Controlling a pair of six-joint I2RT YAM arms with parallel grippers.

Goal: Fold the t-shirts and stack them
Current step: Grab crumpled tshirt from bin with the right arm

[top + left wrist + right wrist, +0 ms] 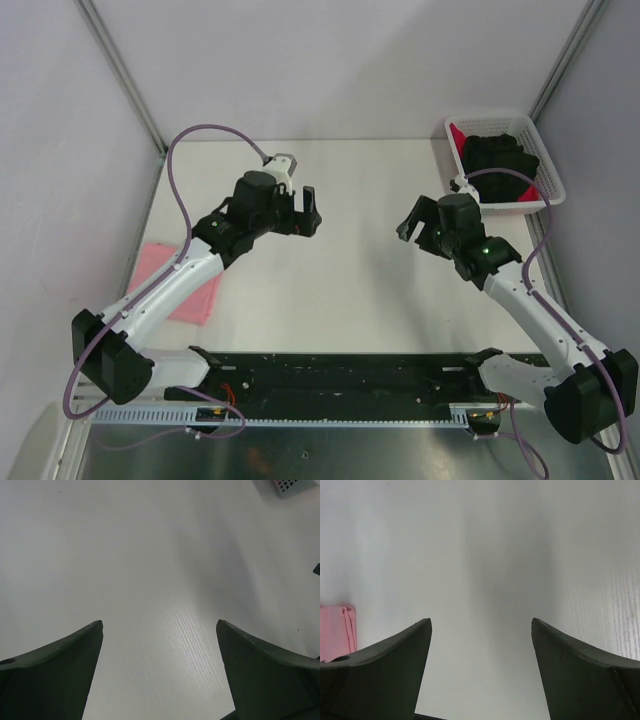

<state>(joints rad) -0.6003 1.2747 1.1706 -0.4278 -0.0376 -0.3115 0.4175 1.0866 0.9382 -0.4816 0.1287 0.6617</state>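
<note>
The black t-shirt (492, 158) is on top of the crimson-red t-shirt, so I go on moving my open right gripper toward the white basket (506, 126) until it grips black cloth.
A folded light pink t-shirt (180, 280) lies flat at the table's left edge, partly under my left arm; its corner (337, 630) also shows in the right wrist view. A black t-shirt (497, 160) lies bunched in the white basket (548, 170) at the back right, on top of a crimson-red t-shirt (459, 135). My left gripper (305, 212) hovers open over the bare middle of the table, nothing between its fingers (55, 670). Facing it from the right, my right gripper (412, 222) is open too, and its fingers (580, 675) hold nothing.
The basket's corner (290, 486) shows at the top right of the left wrist view. Grey walls with metal posts close in the table at the back and both sides. A black rail (340, 372) with the arm bases runs along the near edge.
</note>
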